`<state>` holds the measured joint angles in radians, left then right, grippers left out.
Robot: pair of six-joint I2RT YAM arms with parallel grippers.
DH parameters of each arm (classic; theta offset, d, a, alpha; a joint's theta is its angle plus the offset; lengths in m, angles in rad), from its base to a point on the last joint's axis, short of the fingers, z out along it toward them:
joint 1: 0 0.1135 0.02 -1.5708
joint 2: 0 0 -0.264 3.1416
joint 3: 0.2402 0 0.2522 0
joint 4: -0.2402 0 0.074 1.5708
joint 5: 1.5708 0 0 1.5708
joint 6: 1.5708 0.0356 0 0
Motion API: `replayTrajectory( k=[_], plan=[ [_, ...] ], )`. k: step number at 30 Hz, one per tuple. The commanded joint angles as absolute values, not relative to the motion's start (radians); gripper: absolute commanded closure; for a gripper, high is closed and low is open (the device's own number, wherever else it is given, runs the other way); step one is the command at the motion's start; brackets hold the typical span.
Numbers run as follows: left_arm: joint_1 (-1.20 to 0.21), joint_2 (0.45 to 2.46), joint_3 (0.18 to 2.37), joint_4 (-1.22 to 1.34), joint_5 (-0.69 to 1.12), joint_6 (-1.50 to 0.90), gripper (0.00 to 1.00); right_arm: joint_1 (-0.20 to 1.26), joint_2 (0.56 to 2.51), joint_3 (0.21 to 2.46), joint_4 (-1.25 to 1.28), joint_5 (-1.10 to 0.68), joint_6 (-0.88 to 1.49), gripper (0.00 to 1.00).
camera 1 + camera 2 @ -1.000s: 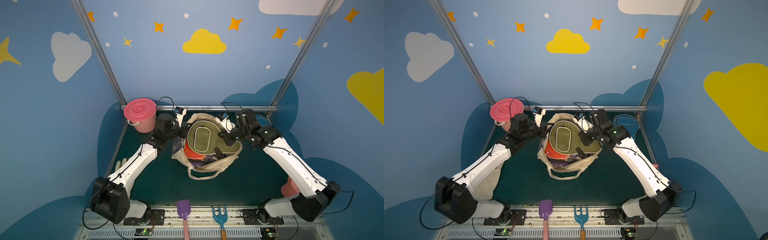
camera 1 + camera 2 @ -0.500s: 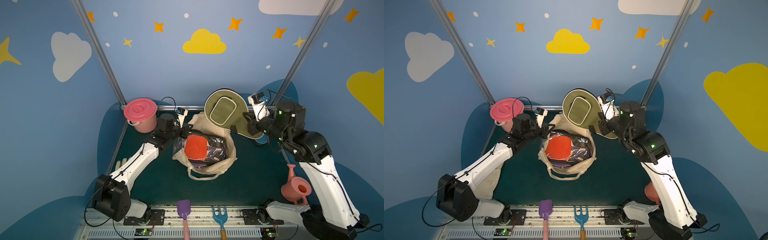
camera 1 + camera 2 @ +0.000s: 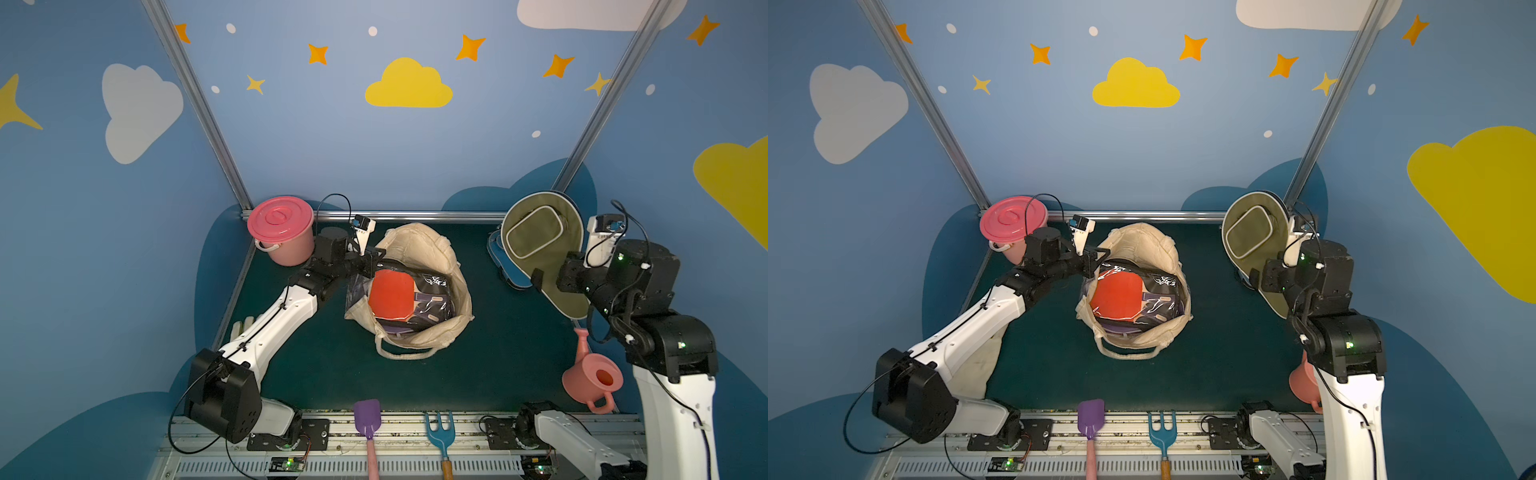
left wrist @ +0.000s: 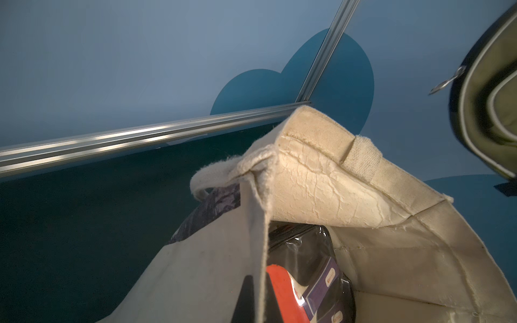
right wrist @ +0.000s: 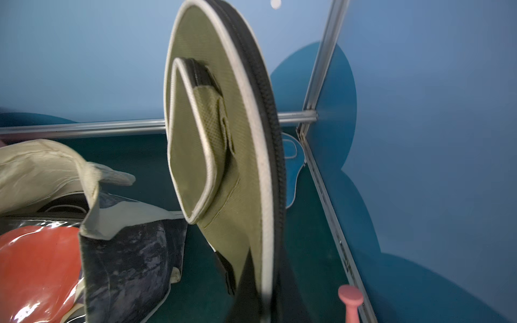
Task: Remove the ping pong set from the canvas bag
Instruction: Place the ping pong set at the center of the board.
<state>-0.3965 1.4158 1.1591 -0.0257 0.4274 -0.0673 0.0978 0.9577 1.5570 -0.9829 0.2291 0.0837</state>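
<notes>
The olive cover [image 3: 534,233] hangs clear of the bag and there is open table [image 3: 524,340] next to the watering can, so my right gripper keeps lowering the cover there until it lies flat.
The cream canvas bag [image 3: 415,241] [image 3: 1138,245] stands open mid-table. In it lies a clear-packed red paddle [image 3: 390,297] [image 3: 1115,297] [image 4: 282,293] on dark packs. My left gripper [image 3: 374,259] [image 4: 258,293] is shut on the bag's back-left rim. My right gripper [image 3: 557,278] [image 5: 265,279] is shut on the handle end of the olive paddle cover [image 3: 540,245] [image 3: 1254,237] [image 5: 223,139]. It holds the cover upright in the air near the back right corner, clear of the bag. Below it a blue cover [image 3: 498,257] [image 5: 292,167] lies on the table.
A pink lidded bucket [image 3: 282,228] stands at the back left by my left wrist. A pink watering can [image 3: 592,378] sits front right under my right arm. A purple shovel [image 3: 368,415] and a blue rake [image 3: 438,428] lie at the front rail.
My right arm has lifted the olive cover out of the bag and swung it up and to the back right. The red paddle now shows. The left gripper has kept its hold on the rim.
</notes>
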Motion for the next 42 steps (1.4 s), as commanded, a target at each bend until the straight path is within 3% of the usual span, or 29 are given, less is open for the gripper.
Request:
replayTrajectory(
  k=[1,13,28,42],
  plan=[
    [-0.397,1.393,1.149,-0.006,0.464,-0.077,0.96,-0.003,0.94,1.45,-0.994,0.073,0.189,1.0],
    [-0.385,1.394,1.125,0.051,0.491,-0.101,0.96,-0.246,0.954,1.031,-0.838,-0.272,0.355,1.0],
    [-0.354,1.396,1.126,0.051,0.494,-0.11,0.96,-0.369,1.195,1.006,-0.879,-0.22,0.171,1.0],
    [-0.354,1.414,1.137,0.059,0.513,-0.103,0.96,-0.425,1.407,1.036,-0.962,-0.062,0.185,1.0]
  ],
)
